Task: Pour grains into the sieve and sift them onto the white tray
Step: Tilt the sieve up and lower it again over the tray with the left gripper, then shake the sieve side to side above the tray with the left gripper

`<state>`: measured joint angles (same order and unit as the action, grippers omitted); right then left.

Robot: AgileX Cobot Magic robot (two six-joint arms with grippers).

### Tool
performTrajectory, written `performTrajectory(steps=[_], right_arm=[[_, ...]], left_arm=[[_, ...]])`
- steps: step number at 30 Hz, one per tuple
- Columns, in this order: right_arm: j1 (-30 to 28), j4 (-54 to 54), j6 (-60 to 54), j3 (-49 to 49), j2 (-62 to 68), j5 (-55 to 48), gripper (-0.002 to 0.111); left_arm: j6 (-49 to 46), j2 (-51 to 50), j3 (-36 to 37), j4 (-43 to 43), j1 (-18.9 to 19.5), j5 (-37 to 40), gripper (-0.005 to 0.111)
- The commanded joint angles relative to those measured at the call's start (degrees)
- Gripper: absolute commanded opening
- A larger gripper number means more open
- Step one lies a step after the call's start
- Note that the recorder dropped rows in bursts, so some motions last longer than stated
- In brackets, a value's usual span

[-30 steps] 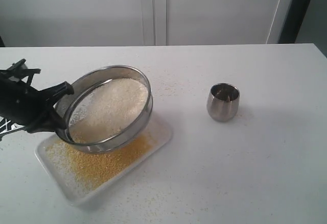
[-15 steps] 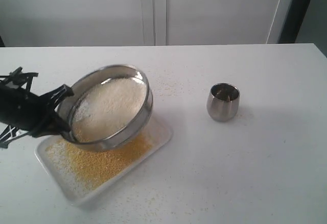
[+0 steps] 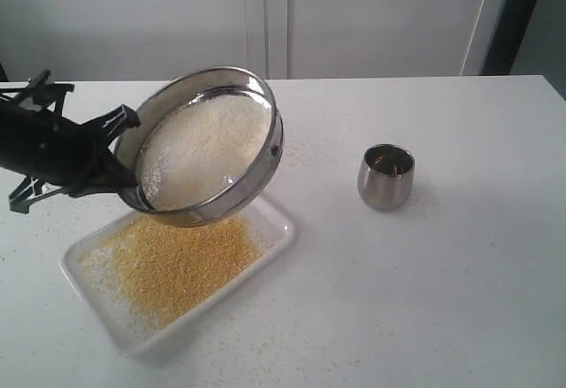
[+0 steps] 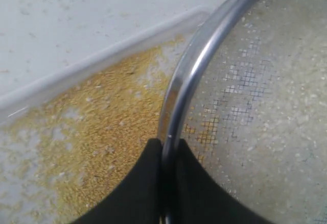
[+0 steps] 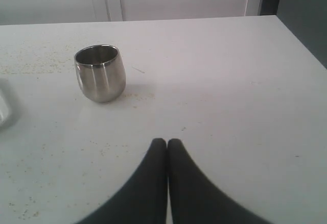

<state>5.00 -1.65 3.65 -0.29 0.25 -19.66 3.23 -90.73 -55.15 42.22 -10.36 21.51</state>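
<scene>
Next, my left gripper lowers the sieve and levels it over the white tray (image 3: 181,269), since the sieve slants steeply with whitish grains on its mesh (image 3: 209,151).
The round steel sieve (image 3: 208,145) hangs tilted above the white tray (image 3: 274,242), its far rim raised, with whitish grains (image 3: 208,145) lying on its mesh. My left gripper (image 3: 124,176) is shut on the sieve's near rim; in the left wrist view the two black fingers (image 4: 138,183) pinch the rim wall (image 4: 176,89) between them at the left gripper (image 4: 166,145). Yellow-golden grains (image 3: 172,264) cover the tray floor below. My right gripper (image 5: 166,142) is shut with nothing in it, above bare table; it does not show in the exterior view.
A small rounded steel cup (image 3: 386,176) stands upright on the white table to the right of the tray, also in the right wrist view as the cup (image 5: 100,72). Stray grains are scattered on the table (image 3: 442,300) around the tray. A white wall panel runs behind.
The left gripper has lifted the sieve up and slightly back off the tray, tilting it more steeply. More of the yellow grain heap on the tray now shows.
</scene>
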Motion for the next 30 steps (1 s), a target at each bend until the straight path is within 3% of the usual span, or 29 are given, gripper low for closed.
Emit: performTrajectory(steps=[1, 3, 5, 7, 9, 12, 14, 18, 20, 22, 24, 28, 30], right_arm=[[-0.3, -0.2, 0.1, 0.3, -0.3, 0.5, 0.0], [-0.3, -0.2, 0.1, 0.3, -0.3, 0.5, 0.0], [-0.3, -0.2, 0.1, 0.3, -0.3, 0.5, 0.0], [-0.3, -0.2, 0.1, 0.3, -0.3, 0.5, 0.0], [-0.3, -0.2, 0.1, 0.3, -0.3, 0.5, 0.0], [-0.3, -0.2, 0.1, 0.3, -0.3, 0.5, 0.0], [-0.3, -0.2, 0.1, 0.3, -0.3, 0.5, 0.0], [-0.3, -0.2, 0.1, 0.3, -0.3, 0.5, 0.0], [-0.3, -0.2, 0.1, 0.3, -0.3, 0.5, 0.0], [-0.3, -0.2, 0.1, 0.3, -0.3, 0.5, 0.0], [-0.3, -0.2, 0.1, 0.3, -0.3, 0.5, 0.0], [-0.3, -0.2, 0.1, 0.3, -0.3, 0.5, 0.0], [-0.3, -0.2, 0.1, 0.3, -0.3, 0.5, 0.0]], left_arm=[[21.6, 0.6, 1.0, -21.9, 2.2, 7.2, 0.0], [31.4, 0.6, 1.2, -24.3, 2.3, 6.8, 0.0], [25.9, 0.6, -0.7, -16.9, -0.7, 2.7, 0.0], [20.3, 0.5, -3.6, -16.0, -4.5, 1.9, 0.0], [23.5, 0.2, -4.5, -21.7, -5.0, 4.8, 0.0], [37.7, 0.2, -3.2, -37.9, -2.7, 13.4, 0.0], [44.1, 0.2, -2.1, -40.3, -1.7, 13.2, 0.0], [32.6, 0.2, -2.7, -27.0, -7.1, 2.6, 0.0], [32.0, 0.2, -3.0, -30.0, -8.1, 4.3, 0.0], [39.2, 0.2, -2.2, -38.4, -6.2, 10.3, 0.0], [45.4, 0.2, -1.3, -40.9, -4.3, 12.9, 0.0], [36.4, 0.2, -1.0, -30.3, -6.5, 4.8, 0.0], [33.4, 0.3, -1.0, -29.8, -7.4, 3.7, 0.0]])
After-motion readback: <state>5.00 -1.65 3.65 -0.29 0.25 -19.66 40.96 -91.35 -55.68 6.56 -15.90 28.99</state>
